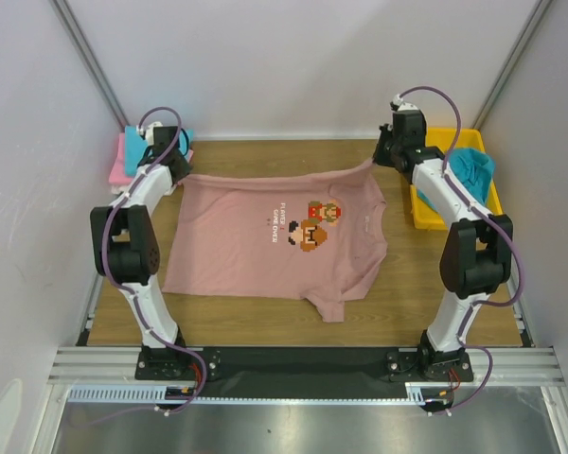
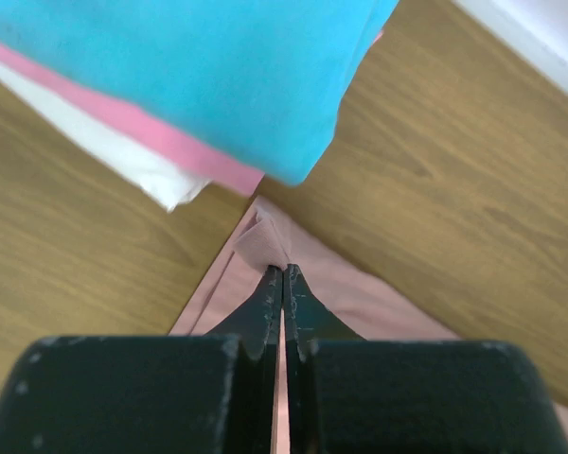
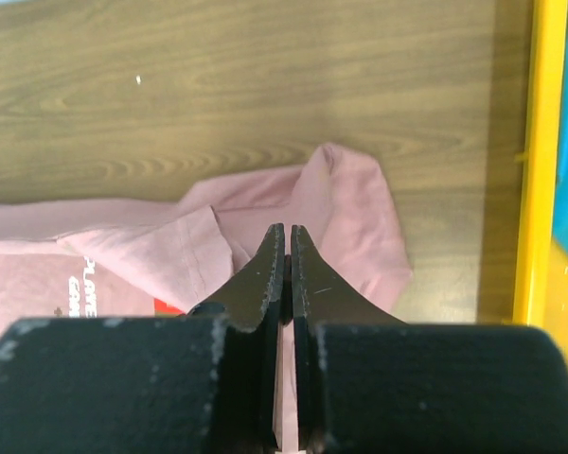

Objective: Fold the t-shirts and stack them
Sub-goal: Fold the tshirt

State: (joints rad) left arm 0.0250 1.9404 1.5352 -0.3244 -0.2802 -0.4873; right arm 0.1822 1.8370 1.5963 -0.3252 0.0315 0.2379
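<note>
The t-shirt's far edge (image 1: 275, 181) runs straight to my left gripper. My right gripper goes on bringing its corner of the t-shirt down toward the print (image 1: 324, 212) until the fold is flat.
The dusty-pink t-shirt (image 1: 265, 241) with a pixel-figure print lies spread on the wooden table, its far edge lifted at both far corners. My left gripper (image 1: 173, 168) is shut on its far left corner (image 2: 265, 241). My right gripper (image 1: 383, 156) is shut on its far right corner (image 3: 346, 203). A stack of folded shirts, teal (image 2: 227, 76) over bright pink (image 2: 180, 147) over white (image 2: 123, 151), lies at the far left (image 1: 133, 151), just beyond the left gripper. Another teal shirt (image 1: 473, 168) lies in the tray.
A yellow plastic tray (image 1: 417, 213) stands at the right, its rim close to the right gripper in the right wrist view (image 3: 540, 161). White walls enclose the table on three sides. The shirt's near right sleeve is bunched up (image 1: 336, 293).
</note>
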